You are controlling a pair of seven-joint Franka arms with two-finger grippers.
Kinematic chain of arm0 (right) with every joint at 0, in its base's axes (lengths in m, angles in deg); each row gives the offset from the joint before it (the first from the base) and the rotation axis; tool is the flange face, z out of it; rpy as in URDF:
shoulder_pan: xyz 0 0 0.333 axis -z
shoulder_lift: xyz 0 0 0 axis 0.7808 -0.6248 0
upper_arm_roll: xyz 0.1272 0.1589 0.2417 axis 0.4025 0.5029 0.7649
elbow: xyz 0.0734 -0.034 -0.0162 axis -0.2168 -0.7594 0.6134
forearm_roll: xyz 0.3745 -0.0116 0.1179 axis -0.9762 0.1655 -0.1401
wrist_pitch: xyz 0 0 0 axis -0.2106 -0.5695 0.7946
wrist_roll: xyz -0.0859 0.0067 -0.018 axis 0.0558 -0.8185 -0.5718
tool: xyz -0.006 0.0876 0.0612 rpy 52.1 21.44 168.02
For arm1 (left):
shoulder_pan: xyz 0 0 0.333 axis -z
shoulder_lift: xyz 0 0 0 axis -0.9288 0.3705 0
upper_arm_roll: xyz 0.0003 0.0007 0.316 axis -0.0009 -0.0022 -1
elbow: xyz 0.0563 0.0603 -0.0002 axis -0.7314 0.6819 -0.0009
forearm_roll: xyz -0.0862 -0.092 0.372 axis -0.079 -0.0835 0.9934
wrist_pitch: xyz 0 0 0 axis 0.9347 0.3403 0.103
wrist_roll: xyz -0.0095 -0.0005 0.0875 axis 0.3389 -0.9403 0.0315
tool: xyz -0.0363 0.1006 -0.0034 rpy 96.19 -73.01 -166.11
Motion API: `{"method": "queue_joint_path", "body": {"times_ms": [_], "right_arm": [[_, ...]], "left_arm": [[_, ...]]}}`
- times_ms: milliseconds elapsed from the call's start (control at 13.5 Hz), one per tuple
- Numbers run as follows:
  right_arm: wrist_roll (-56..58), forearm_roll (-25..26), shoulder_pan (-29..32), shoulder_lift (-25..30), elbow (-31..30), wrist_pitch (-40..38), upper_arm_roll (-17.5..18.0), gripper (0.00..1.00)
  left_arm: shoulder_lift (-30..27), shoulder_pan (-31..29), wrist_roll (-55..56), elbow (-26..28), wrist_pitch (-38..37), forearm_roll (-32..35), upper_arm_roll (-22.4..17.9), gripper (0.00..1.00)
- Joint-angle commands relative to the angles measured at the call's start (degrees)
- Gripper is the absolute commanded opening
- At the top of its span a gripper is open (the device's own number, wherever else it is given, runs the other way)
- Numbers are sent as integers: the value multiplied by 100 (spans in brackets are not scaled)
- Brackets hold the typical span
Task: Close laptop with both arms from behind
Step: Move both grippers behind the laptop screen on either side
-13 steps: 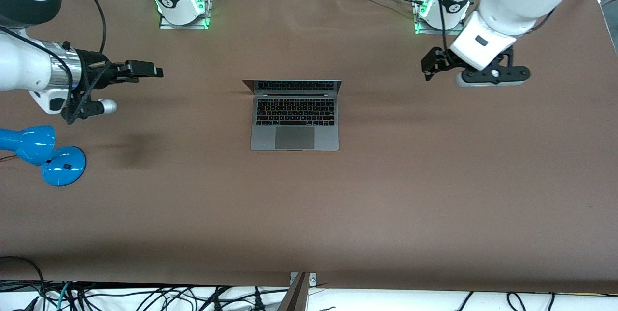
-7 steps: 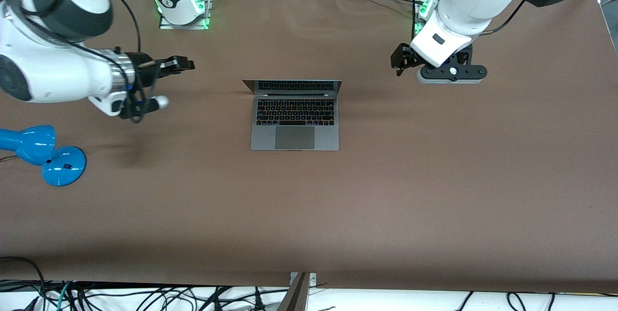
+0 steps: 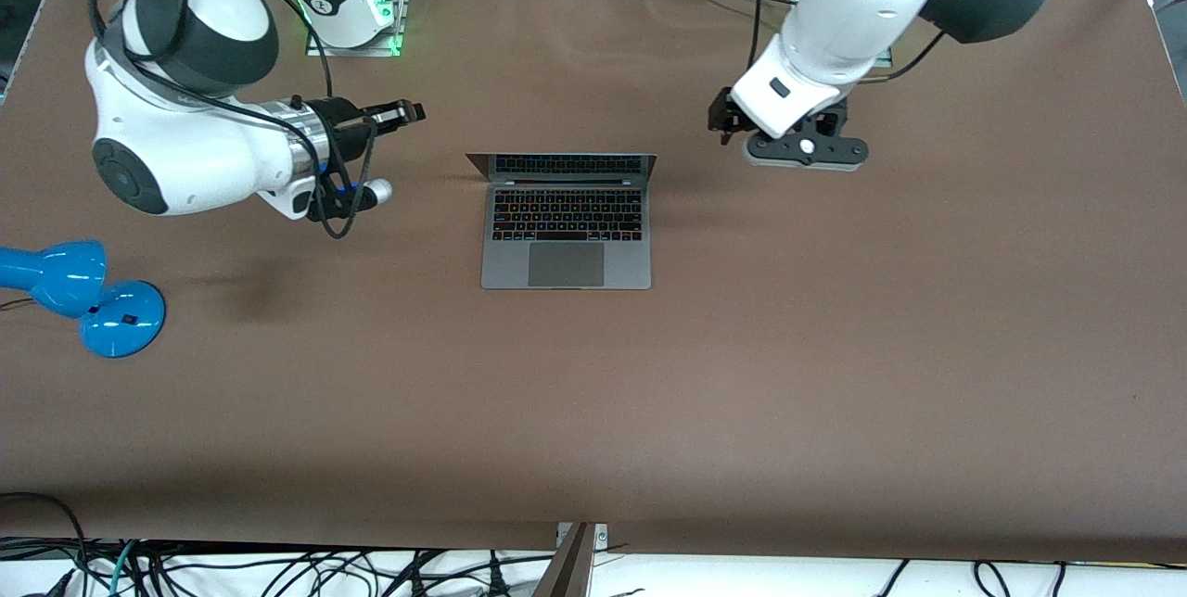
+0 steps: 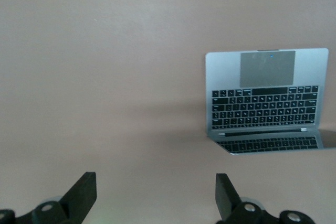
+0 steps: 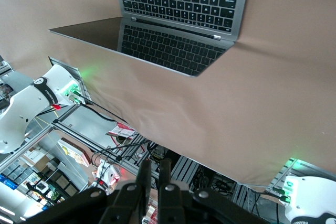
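My left gripper is hanging wide open off the lid's end [image 3: 652,164]. It should close its fingers and move behind the lid [image 3: 619,153] before both arms shut the laptop.
The grey laptop [image 3: 567,245] lies open in the middle of the brown table, its lid [image 3: 562,164] standing up on the side toward the robots' bases. My right gripper [image 3: 411,112] hovers over the table beside the lid, toward the right arm's end. Its fingers [image 5: 146,176] are shut with nothing between them, and the laptop [image 5: 181,3] shows ahead of them. Over the table off the lid's other end hangs my left gripper [image 3: 722,121]. It [image 4: 154,195] stands wide open and empty, with the laptop [image 4: 268,93] off to one side.
A blue lamp [image 3: 85,293] lies on the table near the right arm's end. The right arm's base [image 3: 350,6] stands at the table's edge farthest from the front camera. Cables [image 3: 278,569] hang below the edge nearest to that camera.
Both arms have swung in toward the laptop's lid from the two ends of the table. The right gripper's fingers have closed; the left gripper has stayed open.
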Motion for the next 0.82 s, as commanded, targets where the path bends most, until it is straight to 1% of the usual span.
{"method": "queue_joint_path", "body": {"times_ms": [0,223,297,371,445,520,594,668,742], "right_arm": [[-348,-115,-342,-92,-75,279,31,1],[-525,-89,-685,-338,-101,508,31,0],[-525,-80,-712,-373,-145,579,31,0],[-525,-36,-756,-417,-154,631,31,0],[-525,-18,-774,-452,-154,632,31,0],[-517,-1,-783,-496,-206,632,31,0],[-517,8,-783,-531,-302,641,31,0],[-517,43,-783,-567,-390,710,22,0],[-517,174,-783,-576,-461,807,22,0]], "left_arm": [[186,425,519,-138,48,-85,3,100],[432,724,1178,-138,250,-93,12,99],[537,821,1459,-138,329,-93,12,94],[643,952,1697,-147,373,-93,12,82],[714,1032,1838,-155,399,-93,12,58],[801,1059,1996,-164,400,-137,21,29],[863,1059,2276,-164,452,-416,12,5],[907,1059,2453,-156,644,-636,12,0],[977,1094,2498,-156,707,-682,12,0]]}}
